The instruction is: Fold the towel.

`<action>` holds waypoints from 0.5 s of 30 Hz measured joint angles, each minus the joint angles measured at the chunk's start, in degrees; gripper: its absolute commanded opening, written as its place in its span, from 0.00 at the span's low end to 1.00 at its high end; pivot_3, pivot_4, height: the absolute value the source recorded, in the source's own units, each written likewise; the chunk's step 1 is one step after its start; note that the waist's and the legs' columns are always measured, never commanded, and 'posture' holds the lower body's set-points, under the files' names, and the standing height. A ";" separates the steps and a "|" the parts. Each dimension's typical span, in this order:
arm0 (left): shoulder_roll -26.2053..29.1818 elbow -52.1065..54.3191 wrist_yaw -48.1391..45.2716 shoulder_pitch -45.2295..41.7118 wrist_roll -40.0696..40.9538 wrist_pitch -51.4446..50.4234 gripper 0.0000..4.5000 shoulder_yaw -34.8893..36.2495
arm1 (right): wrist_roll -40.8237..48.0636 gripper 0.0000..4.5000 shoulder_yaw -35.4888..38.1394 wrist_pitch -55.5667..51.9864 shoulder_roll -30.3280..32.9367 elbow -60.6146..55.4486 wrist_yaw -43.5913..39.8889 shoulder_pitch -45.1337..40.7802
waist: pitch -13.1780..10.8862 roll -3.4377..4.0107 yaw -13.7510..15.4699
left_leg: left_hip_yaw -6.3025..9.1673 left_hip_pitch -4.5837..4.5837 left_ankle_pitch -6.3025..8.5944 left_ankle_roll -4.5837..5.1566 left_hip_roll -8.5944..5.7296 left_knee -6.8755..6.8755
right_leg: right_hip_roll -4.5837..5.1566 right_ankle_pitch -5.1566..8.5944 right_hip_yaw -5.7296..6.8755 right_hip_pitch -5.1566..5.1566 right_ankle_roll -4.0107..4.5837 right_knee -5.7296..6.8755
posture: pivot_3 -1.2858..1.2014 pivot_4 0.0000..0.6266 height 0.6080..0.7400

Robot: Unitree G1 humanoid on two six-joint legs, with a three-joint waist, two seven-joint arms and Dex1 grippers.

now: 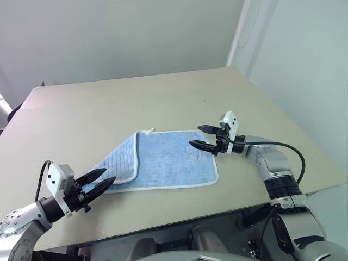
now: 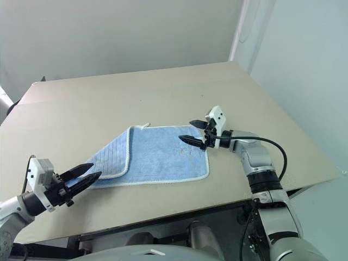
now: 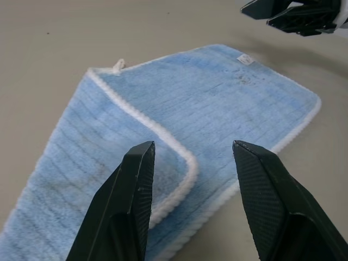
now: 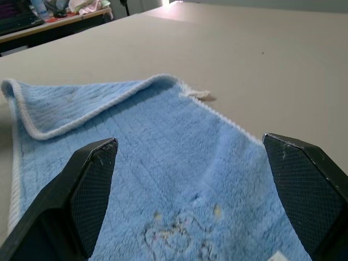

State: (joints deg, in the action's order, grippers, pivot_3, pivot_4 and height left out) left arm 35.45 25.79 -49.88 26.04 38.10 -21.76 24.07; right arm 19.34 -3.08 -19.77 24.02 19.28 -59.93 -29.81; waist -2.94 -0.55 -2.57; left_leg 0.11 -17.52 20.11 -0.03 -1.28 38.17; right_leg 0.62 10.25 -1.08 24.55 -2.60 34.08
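My right gripper will next take the far right corner of the light blue towel (image 1: 175, 160), and the towel will end up folded narrower, because its right part still lies flat and unfolded.
The light blue towel (image 1: 174, 160) lies flat in the middle of the beige table (image 1: 163, 98). Its left part is folded over onto itself as a slanted flap (image 3: 109, 141) with white edging. A small white loop tag (image 1: 150, 130) sticks out at the far edge. My left gripper (image 1: 109, 175) is open at the towel's near-left corner, its fingers (image 3: 133, 201) spread over the flap's corner with nothing between them. My right gripper (image 1: 194, 136) hovers open just above the towel's right edge, pointing left, fingers (image 4: 89, 190) wide apart and empty.
The table's front edge (image 1: 190, 217) runs just past the towel, and its right edge (image 1: 304, 136) passes close to my right arm. Bare tabletop stretches behind the towel to the wall. Another cluttered table (image 4: 54, 13) stands far off.
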 measured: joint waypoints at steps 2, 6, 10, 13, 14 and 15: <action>-0.24 0.27 0.19 0.23 0.09 -0.24 0.53 -0.09 | -0.02 0.99 0.00 -0.07 0.74 0.00 -0.33 -0.02 | 0.00 0.00 0.01 | 0.01 0.01 0.00 0.00 0.00 0.00 | -0.02 0.00 0.00 0.00 0.00 0.01 | 0.52 0.00 1.00; -0.95 0.18 0.12 -0.24 -0.39 0.18 0.53 -1.41 | -0.18 0.99 0.03 -0.18 1.45 0.08 -0.69 -0.34 | 0.00 -0.01 0.01 | 0.01 0.02 0.00 0.00 0.01 0.00 | -0.04 0.01 0.02 -0.01 0.00 0.01 | 0.52 0.00 1.00; -2.28 0.14 0.54 -3.00 -0.59 0.21 0.53 -3.72 | 1.15 0.99 0.34 -4.27 1.40 -0.47 0.33 -0.32 | 0.01 -0.01 0.04 | 0.00 -0.01 0.00 0.00 0.00 0.00 | -0.03 0.00 0.02 -0.01 0.00 0.01 | 0.52 0.00 1.00; -2.25 0.02 0.44 -5.00 -0.80 0.15 0.53 -5.31 | 1.63 0.99 1.02 -7.59 1.31 0.21 2.39 -1.11 | 0.00 -0.01 0.04 | 0.00 -0.02 0.00 0.00 -0.02 0.00 | -0.02 0.00 0.00 -0.01 0.00 0.01 | 0.52 0.00 1.00; -2.25 -0.09 0.39 -5.55 -0.93 0.12 0.53 -5.54 | 1.71 0.99 1.49 -8.50 1.31 0.69 3.17 -1.68 | 0.00 -0.01 0.02 | 0.00 -0.02 0.00 0.00 -0.02 0.00 | -0.02 0.00 0.00 0.00 0.00 0.01 | 0.52 0.00 1.00; -2.22 -0.46 0.35 -6.11 -1.05 0.11 0.53 -5.61 | 1.71 0.99 1.90 -9.23 1.32 1.40 4.06 -2.37 | 0.01 -0.01 -0.05 | -0.02 -0.03 0.00 0.00 -0.01 0.00 | -0.03 0.00 0.00 -0.01 0.01 0.01 | 0.52 0.00 1.00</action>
State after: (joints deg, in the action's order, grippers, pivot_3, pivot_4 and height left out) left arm 33.23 25.33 -49.53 19.93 37.05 -21.65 18.46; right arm 21.05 -1.18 -28.99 25.34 20.68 -55.86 -32.18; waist -2.94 -0.56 -2.61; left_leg 0.10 -17.54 20.11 -0.03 -1.29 38.17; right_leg 0.59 10.25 -1.08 24.54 -2.60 34.09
